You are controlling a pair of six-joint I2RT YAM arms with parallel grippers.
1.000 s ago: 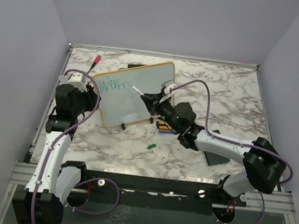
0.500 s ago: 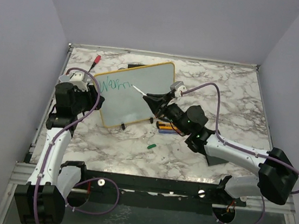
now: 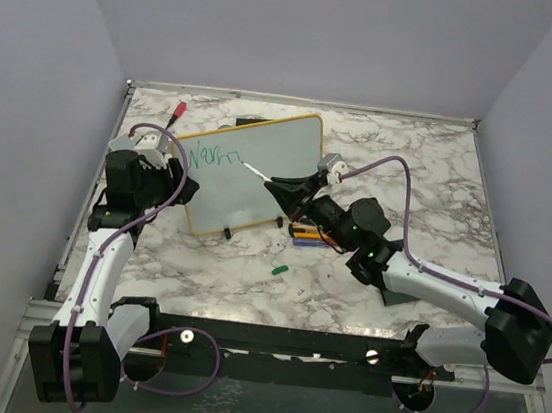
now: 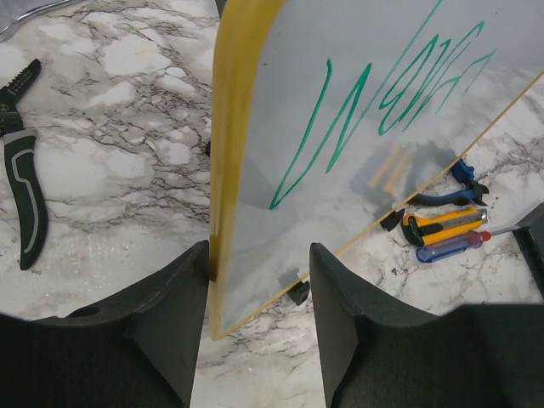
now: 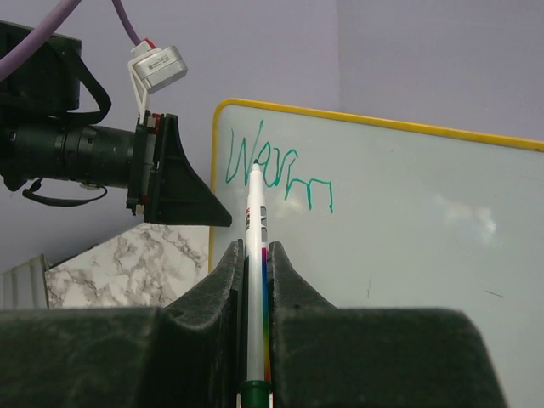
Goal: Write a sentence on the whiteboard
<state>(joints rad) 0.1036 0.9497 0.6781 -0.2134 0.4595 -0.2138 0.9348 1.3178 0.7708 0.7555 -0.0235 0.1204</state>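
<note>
The whiteboard's frame is loose against my left gripper's open fingers, so I should center the fingers and pinch the frame near its bottom corner before I write more.
The whiteboard, white with a yellow frame, stands tilted on small black feet at the back left. The sentence reads only "Warm" in teal; it also shows in the left wrist view and the right wrist view. My right gripper is shut on a white marker with a rainbow stripe. Its tip sits just in front of the board near the word's last letter. My left gripper is open around the board's left edge. Its left finger is against the frame.
A utility knife, a blue screwdriver and blue-handled pliers lie in front of the board. Black pliers lie to its left. A red-handled tool, a green cap and a black pad lie on the marble table.
My right arm has swung its elbow out to the right while the marker tip stayed near the same spot. My left gripper has edged right onto the board's edge.
</note>
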